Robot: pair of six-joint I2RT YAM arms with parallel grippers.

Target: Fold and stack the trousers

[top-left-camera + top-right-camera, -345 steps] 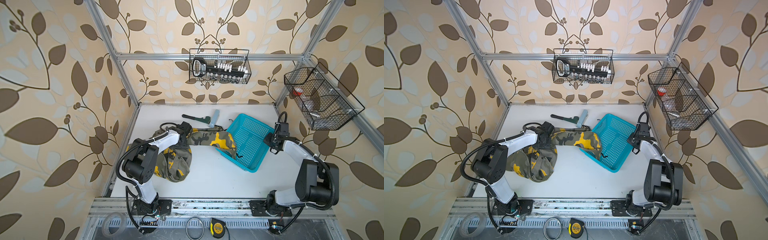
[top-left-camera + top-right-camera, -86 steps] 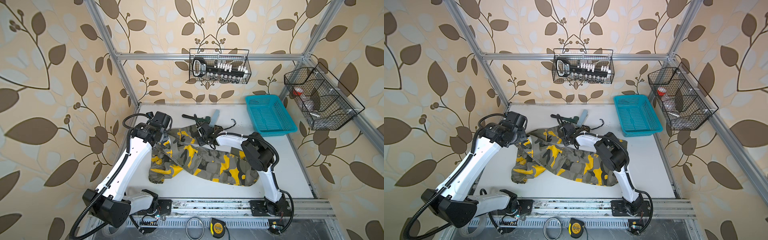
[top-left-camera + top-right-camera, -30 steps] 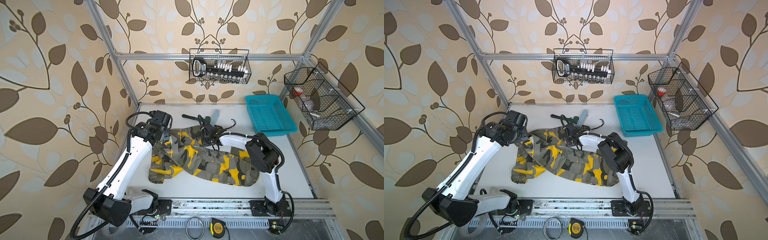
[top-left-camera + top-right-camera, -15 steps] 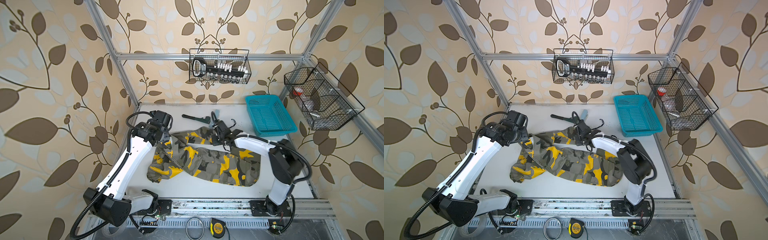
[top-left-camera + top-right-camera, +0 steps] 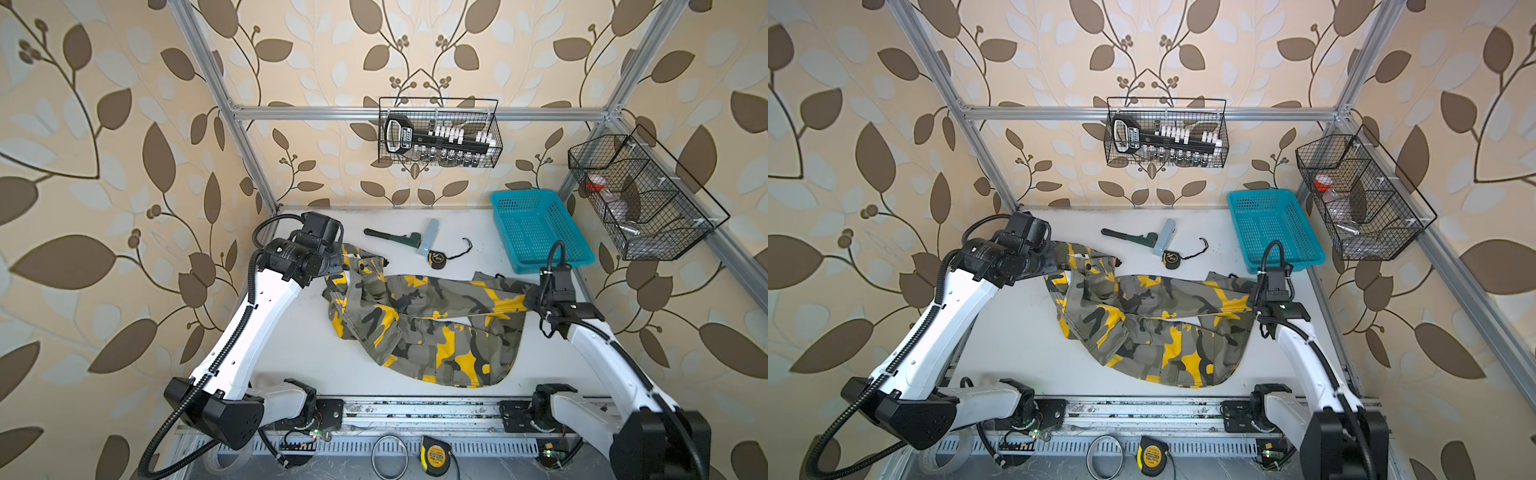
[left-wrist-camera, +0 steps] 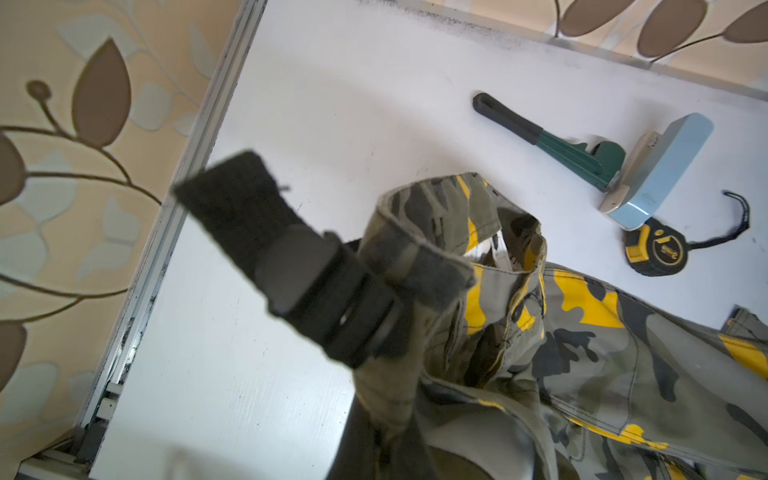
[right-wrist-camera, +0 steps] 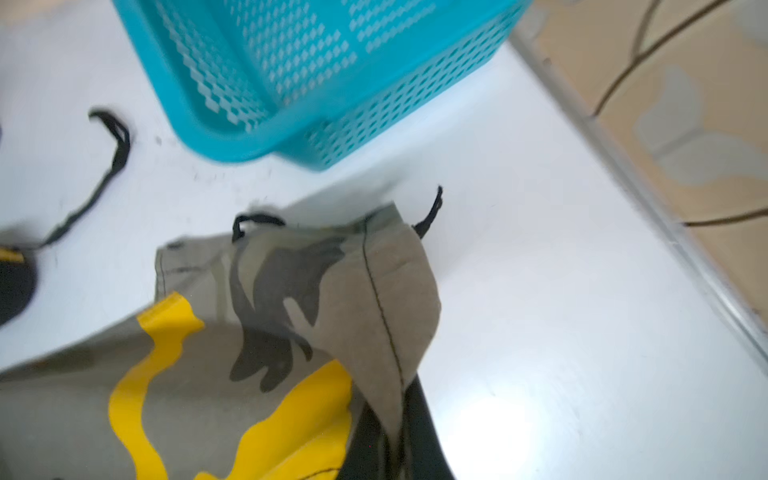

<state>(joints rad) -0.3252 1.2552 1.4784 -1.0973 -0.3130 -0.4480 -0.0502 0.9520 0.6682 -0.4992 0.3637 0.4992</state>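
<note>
I can see the front leg slack and curved [image 5: 456, 358] beside the taut leg, so next I put down the held hem with my right gripper and pull the front leg's end [image 5: 510, 334] straight.
The camouflage trousers [image 5: 424, 316] [image 5: 1154, 316] lie spread across the white table in both top views. One leg is pulled taut to the right; the other leg lies loose toward the front. My left gripper [image 5: 338, 266] [image 5: 1054, 259] is shut on the trousers' waistband at the back left. In the left wrist view the waist cloth [image 6: 582, 353] bunches into the left gripper [image 6: 386, 440], and a black strap with a buckle [image 6: 324, 282] hangs off it. My right gripper [image 5: 530, 301] [image 5: 1252, 303] is shut on the leg's hem at the right. The hem [image 7: 291, 332] rises from the right gripper [image 7: 399, 449].
A turquoise basket [image 5: 536, 232] [image 7: 316, 75] stands at the back right, close behind my right gripper. A green wrench [image 5: 390, 237], a pale blue box [image 5: 430, 237] and a tape measure [image 5: 437, 258] lie at the back. Wire baskets [image 5: 440, 133] hang on the walls.
My right gripper shut on the leg's end and swept from the table's middle to the right, drawing that leg out straight. My left gripper kept its hold at the waist.
</note>
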